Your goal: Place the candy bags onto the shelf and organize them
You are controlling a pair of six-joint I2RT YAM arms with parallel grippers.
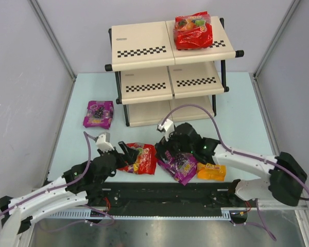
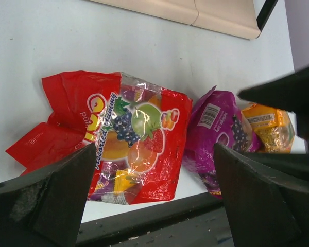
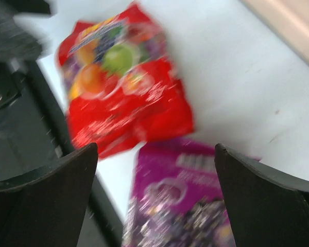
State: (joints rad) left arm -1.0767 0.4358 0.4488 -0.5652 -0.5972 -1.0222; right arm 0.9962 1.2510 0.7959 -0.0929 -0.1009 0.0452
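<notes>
I expect the red bag to bunch at my right gripper and fan out when I lift it, because the creased end (image 3: 157, 118) of the red bag (image 1: 145, 160) looks slack.
The shelf (image 1: 144, 49) stands at the back, with one red candy bag (image 1: 193, 31) on the right of its top tier. A purple bag (image 1: 98, 113) lies alone on the table at the left. Near the front edge lie a red bag (image 1: 139, 158) (image 2: 118, 136) (image 3: 123, 87), a purple bag (image 1: 180, 165) (image 2: 219, 136) (image 3: 190, 206) and an orange bag (image 1: 211, 171) (image 2: 268, 128) in a row. My left gripper (image 1: 124, 154) (image 2: 154, 198) is open just short of the red bag, holding nothing. My right gripper (image 1: 165, 152) (image 3: 154, 200) is open above the purple bag.
The black base rail (image 1: 165, 193) runs along the table's near edge, right in front of the three front bags. Grey walls close in the table on the left and right. The shelf's middle tier (image 1: 170, 82) and bottom tier (image 1: 149, 113) carry nothing visible.
</notes>
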